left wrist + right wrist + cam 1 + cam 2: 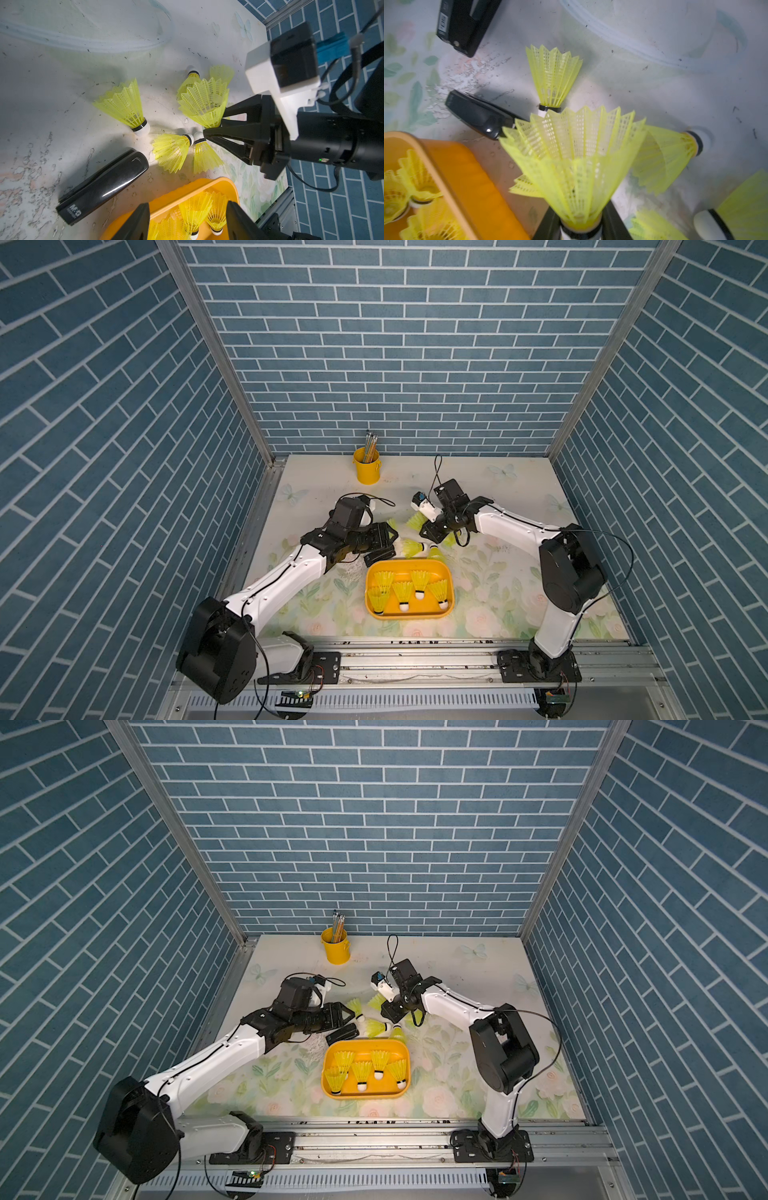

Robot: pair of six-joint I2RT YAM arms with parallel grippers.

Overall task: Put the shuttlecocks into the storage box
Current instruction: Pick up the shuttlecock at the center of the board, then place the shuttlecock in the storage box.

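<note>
My right gripper should keep carrying the shuttlecock by its tip, with its skirt (205, 100) facing up, until it hangs over the storage box's front gap (420, 608).
The orange-yellow storage box (409, 616) (365, 1096) lies at the front middle of the table, with several neon yellow shuttlecocks (403, 593) standing in it, tips down. More shuttlecocks lie loose on the table just behind it (411, 547) (124, 104) (172, 151). My right gripper (580, 228) (430, 533) is shut on the tip of one shuttlecock (575, 158) (204, 104), whose skirt points away from the jaws, just above the loose ones. My left gripper (187, 204) (388, 537) is open, with nothing between its fingers, over the box's far left corner.
A black stapler (104, 185) (378, 558) lies on the table by the box's far left corner, under my left gripper. A small yellow bucket of pencils (366, 472) stands at the back. Blue brick-pattern walls close in three sides of the table.
</note>
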